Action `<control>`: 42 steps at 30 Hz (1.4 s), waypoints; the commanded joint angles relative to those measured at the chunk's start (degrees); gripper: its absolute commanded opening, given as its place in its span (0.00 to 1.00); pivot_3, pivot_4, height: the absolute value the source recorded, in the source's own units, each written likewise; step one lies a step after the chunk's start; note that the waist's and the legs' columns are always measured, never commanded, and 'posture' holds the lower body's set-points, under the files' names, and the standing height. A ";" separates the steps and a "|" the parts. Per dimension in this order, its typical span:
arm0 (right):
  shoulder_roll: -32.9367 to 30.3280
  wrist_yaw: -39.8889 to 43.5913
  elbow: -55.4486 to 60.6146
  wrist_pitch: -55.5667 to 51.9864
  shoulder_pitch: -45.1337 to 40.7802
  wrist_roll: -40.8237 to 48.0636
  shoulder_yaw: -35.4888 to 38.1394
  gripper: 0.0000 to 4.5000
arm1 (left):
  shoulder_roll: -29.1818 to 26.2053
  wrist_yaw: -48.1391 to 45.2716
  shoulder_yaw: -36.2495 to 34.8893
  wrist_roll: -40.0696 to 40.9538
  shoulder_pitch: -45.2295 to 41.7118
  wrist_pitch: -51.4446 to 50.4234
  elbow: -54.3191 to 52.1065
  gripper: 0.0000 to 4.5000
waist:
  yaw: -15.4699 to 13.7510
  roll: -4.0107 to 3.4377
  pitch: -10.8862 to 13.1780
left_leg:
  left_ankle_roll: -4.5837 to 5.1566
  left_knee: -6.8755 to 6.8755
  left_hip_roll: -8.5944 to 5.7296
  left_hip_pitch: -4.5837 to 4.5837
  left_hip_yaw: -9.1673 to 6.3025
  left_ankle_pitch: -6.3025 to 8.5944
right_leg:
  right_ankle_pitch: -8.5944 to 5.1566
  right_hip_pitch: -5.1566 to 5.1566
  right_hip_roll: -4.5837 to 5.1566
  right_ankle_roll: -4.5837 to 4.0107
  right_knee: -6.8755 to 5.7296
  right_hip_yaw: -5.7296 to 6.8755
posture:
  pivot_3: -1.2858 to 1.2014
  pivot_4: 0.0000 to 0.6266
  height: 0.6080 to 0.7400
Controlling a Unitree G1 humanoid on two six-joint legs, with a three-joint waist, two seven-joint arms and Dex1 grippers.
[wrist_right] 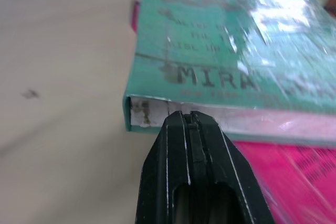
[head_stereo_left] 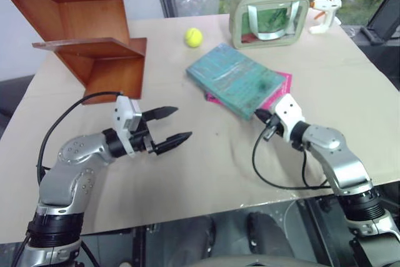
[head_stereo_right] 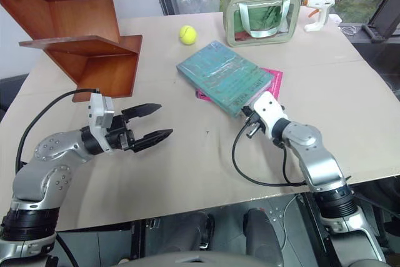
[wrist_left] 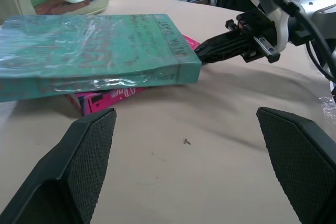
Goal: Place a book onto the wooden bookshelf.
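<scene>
My gripper will lift the teal book [head_stereo_left: 234,79], which should come free and leave the pink book lying flat, because their edges lie crooked [head_stereo_left: 275,92].
The teal book [head_stereo_left: 231,76] lies flat on the table, resting on top of a smaller pink book [head_stereo_left: 282,84]. My right gripper [head_stereo_left: 259,115] is shut with nothing between its fingers; in the right wrist view its closed fingertips [wrist_right: 189,121] sit right at the white page edge of the teal book's [wrist_right: 226,35] near corner. My left gripper [head_stereo_left: 181,123] is open and hovers over bare table to the left of the books, pointing toward them. The wooden bookshelf [head_stereo_left: 94,29] stands at the table's far left, a flat board jutting out low.
A yellow tennis ball [head_stereo_left: 193,37] lies behind the books. A green see-through bag [head_stereo_left: 269,20] and a white glue gun [head_stereo_left: 326,12] sit at the far edge. The table's front edge [head_stereo_left: 187,217] runs close below both arms.
</scene>
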State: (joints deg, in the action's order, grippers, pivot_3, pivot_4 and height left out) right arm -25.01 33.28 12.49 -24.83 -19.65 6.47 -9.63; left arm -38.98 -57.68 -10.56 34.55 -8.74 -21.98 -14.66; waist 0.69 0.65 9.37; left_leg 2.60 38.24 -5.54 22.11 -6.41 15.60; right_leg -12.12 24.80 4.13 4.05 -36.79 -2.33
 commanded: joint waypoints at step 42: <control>-16.91 -15.34 47.51 -18.42 21.82 26.67 25.39 1.00 | 38.22 58.07 -22.31 31.21 -31.31 -52.32 33.03 0.00 | -1.50 0.15 -0.09 | -0.05 0.17 -0.08 -0.08 -0.05 -0.03 | 0.02 -0.12 0.01 0.05 -0.16 0.00 | 0.52 0.24 1.00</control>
State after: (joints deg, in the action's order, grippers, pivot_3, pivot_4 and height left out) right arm -41.40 18.77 57.69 -44.37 2.88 32.28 14.70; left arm -0.02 -1.27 -32.20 63.72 -40.49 -72.07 20.97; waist -0.81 0.80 9.28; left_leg 2.55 38.41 -5.62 22.03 -6.45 15.57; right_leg -12.10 24.68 4.14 4.09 -36.95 -2.34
